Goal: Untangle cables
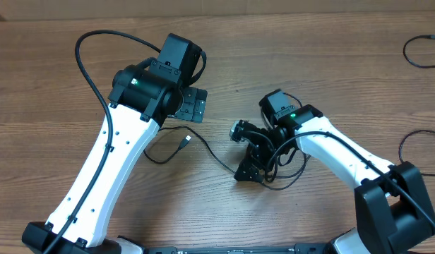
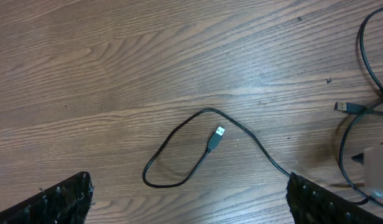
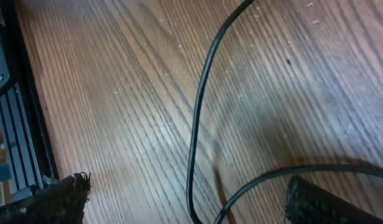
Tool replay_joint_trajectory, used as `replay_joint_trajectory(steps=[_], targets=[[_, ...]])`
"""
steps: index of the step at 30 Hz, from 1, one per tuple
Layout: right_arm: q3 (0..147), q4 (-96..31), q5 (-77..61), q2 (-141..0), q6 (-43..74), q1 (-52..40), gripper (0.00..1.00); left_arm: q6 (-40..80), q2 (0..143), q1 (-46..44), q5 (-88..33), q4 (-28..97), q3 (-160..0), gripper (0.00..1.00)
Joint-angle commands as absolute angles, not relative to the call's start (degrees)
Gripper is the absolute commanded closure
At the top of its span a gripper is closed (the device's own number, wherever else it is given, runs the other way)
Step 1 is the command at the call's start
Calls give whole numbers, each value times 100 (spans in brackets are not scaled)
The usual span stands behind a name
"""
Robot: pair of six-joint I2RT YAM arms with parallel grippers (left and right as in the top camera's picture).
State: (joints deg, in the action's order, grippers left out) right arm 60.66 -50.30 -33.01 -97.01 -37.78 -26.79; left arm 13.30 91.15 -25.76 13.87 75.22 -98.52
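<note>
The piece of cable (image 1: 217, 160) toward the USB plug lies clear of the tangle, so the robot's right gripper should move next along that single piece (image 3: 199, 99) until its fingers close around it.
A thin black cable (image 1: 210, 152) lies on the wooden table, its USB plug (image 1: 186, 140) lying beside a small loop. The cable runs right into a tangle of loops (image 1: 284, 169) under my right gripper (image 1: 246, 152). That gripper is low over the tangle and open; two strands (image 3: 198, 124) pass between its fingertips (image 3: 55, 202), untouched. My left gripper (image 1: 194, 106) hovers above the table behind the plug, open and empty. Its wrist view shows the loop (image 2: 173, 165), the plug (image 2: 217, 134) and a second plug (image 2: 345, 107) at the right.
Another thin black cord (image 1: 419, 53) lies at the far right corner, and one more (image 1: 415, 141) curves in at the right edge. A thick arm cable (image 1: 97, 63) arcs over the left arm. A black rail (image 3: 11, 124) runs along the table edge.
</note>
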Motion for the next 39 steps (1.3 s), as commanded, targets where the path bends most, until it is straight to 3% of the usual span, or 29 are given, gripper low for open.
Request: replay_joint_trajectory(steps=[1,18,28,33,39], targets=[[5942,-4812,-3286,-9686,-3841,-2825,0,1284,9139,-2552,1365,7511,-9907,0],[5920,-4528,-1883,-9937,-3426,-3787,1,1284,9139,-2552,1365,7511,-9907,0],[5920,-4458,-1352,-10337,-3122,-3979,10,1284,9139,-2552,1365,7511,-9907,0],[5920,-4204,-939,-10363,-2805,-3979,30,1284,9139,-2552,1365,7511,-9907,0],[5920,-4204,-799,-10363,-2740,-3979,45,1284,9139,-2552,1365,7511,-9907,0]])
